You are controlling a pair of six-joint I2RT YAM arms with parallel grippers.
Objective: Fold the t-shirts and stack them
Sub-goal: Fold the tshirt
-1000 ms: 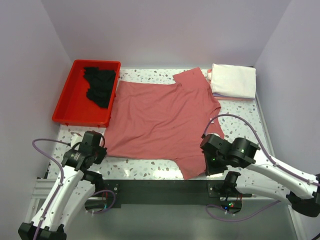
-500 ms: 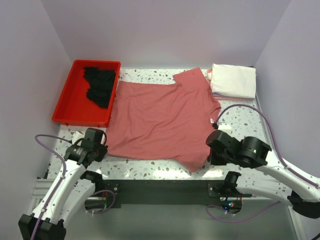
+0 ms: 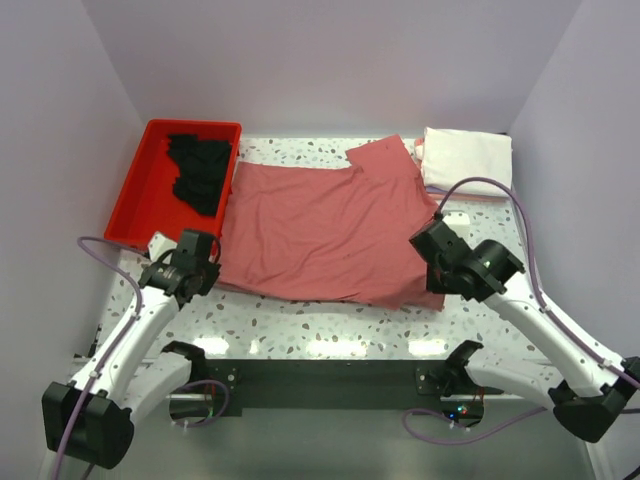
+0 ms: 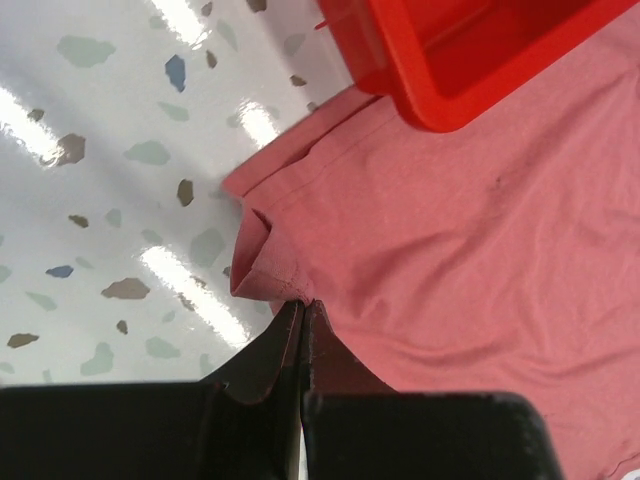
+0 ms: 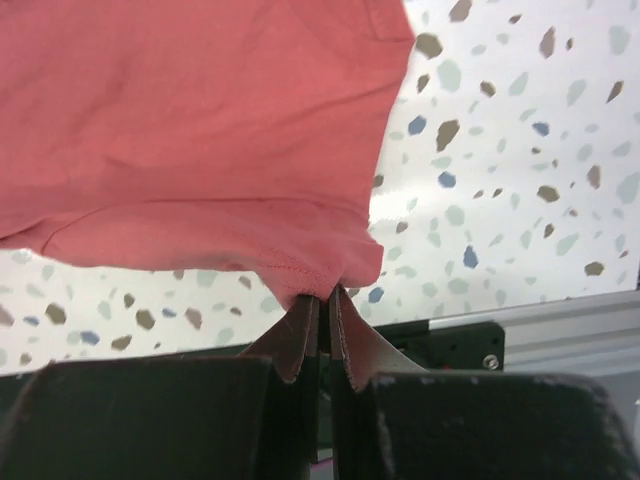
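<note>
I keep moving my right gripper forward until the sleeve end lies over the body (image 3: pixel 402 218), because my right gripper holds the end of the near sleeve (image 5: pixel 352 264), my left gripper holds a hem corner and the rose t-shirt lies flat ahead.
A dusty-rose t-shirt (image 3: pixel 320 225) lies spread across the middle of the table, its near side lifted and drawn back over the body. My left gripper (image 3: pixel 205 270) is shut on the hem's near corner (image 4: pixel 262 275). My right gripper (image 3: pixel 432 240) is shut on the end of the rose shirt's near sleeve (image 5: pixel 320 282), held above the table. A black t-shirt (image 3: pixel 198 168) lies crumpled in the red tray (image 3: pixel 138 205). A folded white t-shirt (image 3: pixel 468 160) tops a stack at the far right, with pinkish cloth (image 3: pixel 470 197) showing under it.
The red tray's corner (image 4: pixel 440 90) sits right beside the rose shirt's left edge. The speckled table (image 3: pixel 330 325) ends in a black rail (image 3: pixel 320 375) at the front. Lilac walls close in the back and both sides.
Both grippers have carried the rose shirt's near side away from the front edge toward the back, folding the shirt's near part over itself. The right arm swung furthest.
</note>
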